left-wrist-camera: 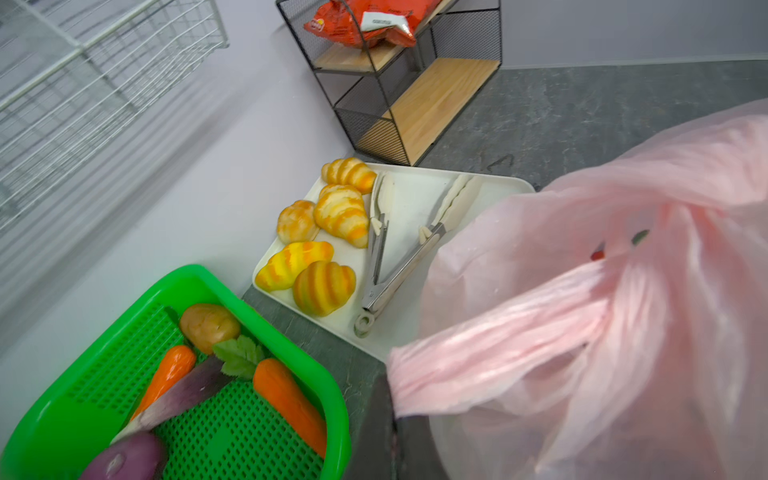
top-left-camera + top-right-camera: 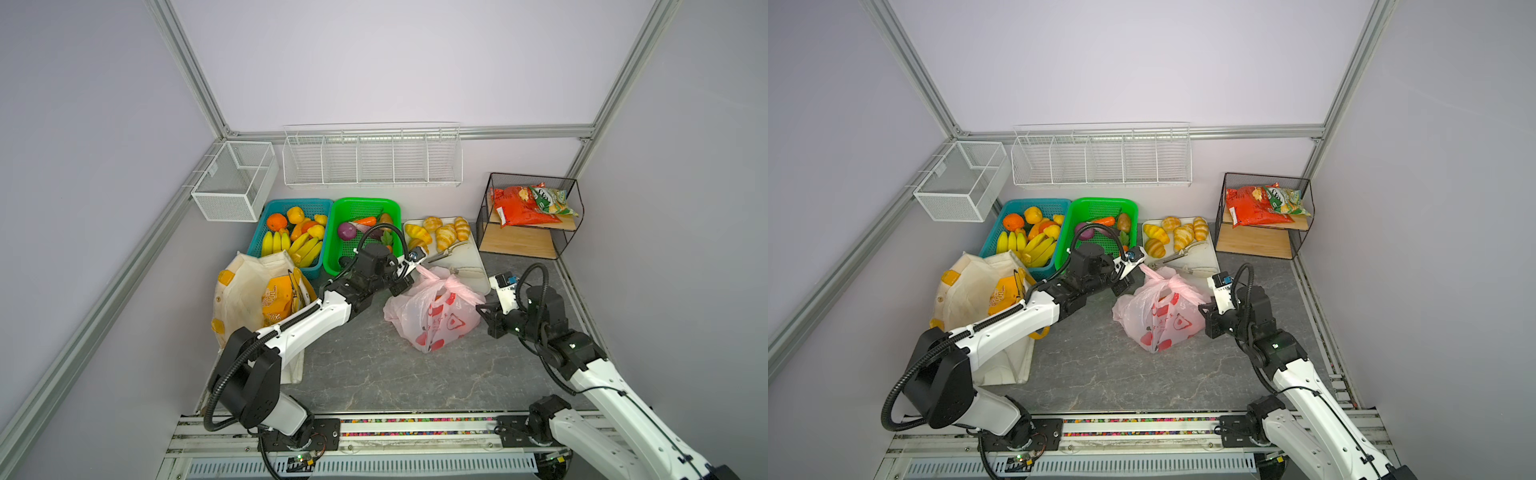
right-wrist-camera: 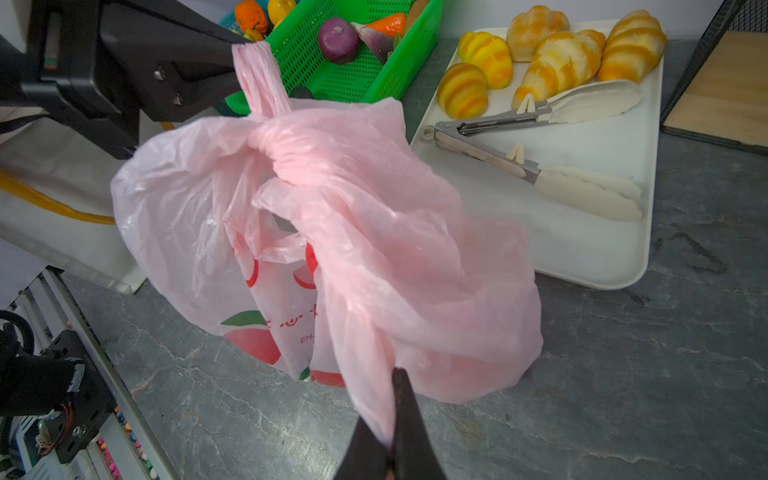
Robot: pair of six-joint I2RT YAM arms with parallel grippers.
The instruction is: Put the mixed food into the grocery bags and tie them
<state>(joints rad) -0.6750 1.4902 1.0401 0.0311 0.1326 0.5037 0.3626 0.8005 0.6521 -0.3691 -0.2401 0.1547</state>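
Observation:
The knot on the pink grocery bag [image 2: 449, 284] is loose, so next my left gripper pulls its handle down toward the cream canvas tote [image 2: 249, 294], away from my right gripper.
The pink grocery bag [image 2: 436, 320] [image 2: 1158, 320] stands on the grey table between both arms, with its handles twisted into a knot [image 3: 270, 139]. My left gripper [image 2: 417, 268] [image 2: 1139, 268] [image 1: 395, 419] is shut on one handle end, pulled toward the green basket. On the opposite side my right gripper [image 2: 482, 309] [image 2: 1203, 309] [image 3: 390, 432] is shut on the other handle end. The cream canvas tote [image 2: 245, 286] [image 2: 967, 286] lies at the left with an orange snack packet [image 2: 276, 301] inside. A purple onion [image 2: 346, 231] [image 3: 338, 39] sits in the green basket.
Along the back are a blue basket [image 2: 276, 205] of bananas and oranges, a green basket [image 2: 365, 203], and a white tray [image 2: 478, 270] with croissants and tongs. A black wire shelf [image 2: 523, 243] at the back right holds red and green snack packets [image 2: 519, 208]. White wire baskets [image 2: 372, 160] hang on the wall.

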